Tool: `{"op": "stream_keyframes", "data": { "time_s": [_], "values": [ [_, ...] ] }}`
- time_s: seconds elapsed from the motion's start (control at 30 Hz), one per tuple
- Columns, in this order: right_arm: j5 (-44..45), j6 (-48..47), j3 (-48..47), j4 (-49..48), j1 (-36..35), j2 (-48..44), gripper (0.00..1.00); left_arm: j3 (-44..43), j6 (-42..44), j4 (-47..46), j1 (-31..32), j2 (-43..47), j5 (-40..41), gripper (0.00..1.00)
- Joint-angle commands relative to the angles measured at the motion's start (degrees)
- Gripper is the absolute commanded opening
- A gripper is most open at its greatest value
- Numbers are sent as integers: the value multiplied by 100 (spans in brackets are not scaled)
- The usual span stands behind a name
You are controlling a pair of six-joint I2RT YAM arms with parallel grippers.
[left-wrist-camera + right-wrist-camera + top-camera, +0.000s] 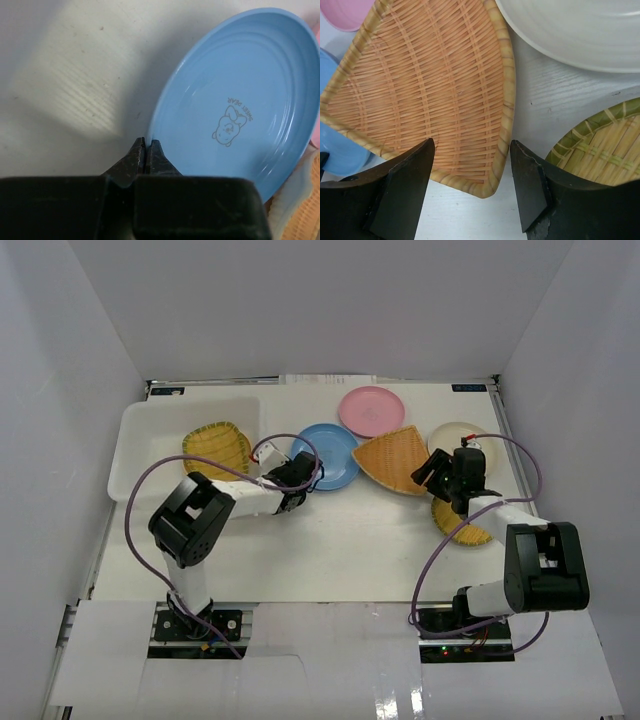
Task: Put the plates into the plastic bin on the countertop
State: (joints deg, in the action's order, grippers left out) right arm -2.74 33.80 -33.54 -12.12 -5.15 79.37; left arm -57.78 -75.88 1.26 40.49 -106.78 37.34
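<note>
Next, I take the orange fan-shaped woven dish (392, 458) by its near corner (483, 186) with my right gripper and put it into the plastic bin with that same gripper, because the dish still lies outside the plastic bin.
My left gripper (298, 478) is shut on the near rim of the blue plate (328, 455). In the left wrist view the fingertips (141, 150) pinch the edge of the blue plate (240, 95), which has a small bear print. My right gripper (432, 472) is open, its jaws either side of the near corner of the orange fan-shaped woven dish (393, 460), which also shows in the right wrist view (420, 85). The white plastic bin (150, 425) at the left holds the yellow squarish woven dish (217, 447).
A pink plate (371, 410) lies behind the blue one. A cream plate (456, 435) and a round woven dish (455, 522) lie by the right arm; both show in the right wrist view, cream plate (580, 30) and round dish (600, 150). Grey walls enclose the countertop (330, 550).
</note>
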Motion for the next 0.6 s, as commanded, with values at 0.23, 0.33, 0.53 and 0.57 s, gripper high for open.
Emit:
{"op": "stream_keyframes", "data": {
  "time_s": [0.23, 0.33, 0.53, 0.57],
  "values": [
    [465, -49, 67, -177, 14, -844, 68, 74, 1329, -697, 178, 1984, 256, 0],
    [573, -14, 93, -106, 14, -766, 68, 4, 1636, -1004, 196, 2231, 142, 0],
    [327, 276, 234, -299, 14, -397, 68, -374, 1945, -1330, 196, 2337, -393, 0],
    [284, 293, 260, -326, 14, -388, 68, -401, 2041, -1330, 196, 2390, -447, 0]
  ]
}}
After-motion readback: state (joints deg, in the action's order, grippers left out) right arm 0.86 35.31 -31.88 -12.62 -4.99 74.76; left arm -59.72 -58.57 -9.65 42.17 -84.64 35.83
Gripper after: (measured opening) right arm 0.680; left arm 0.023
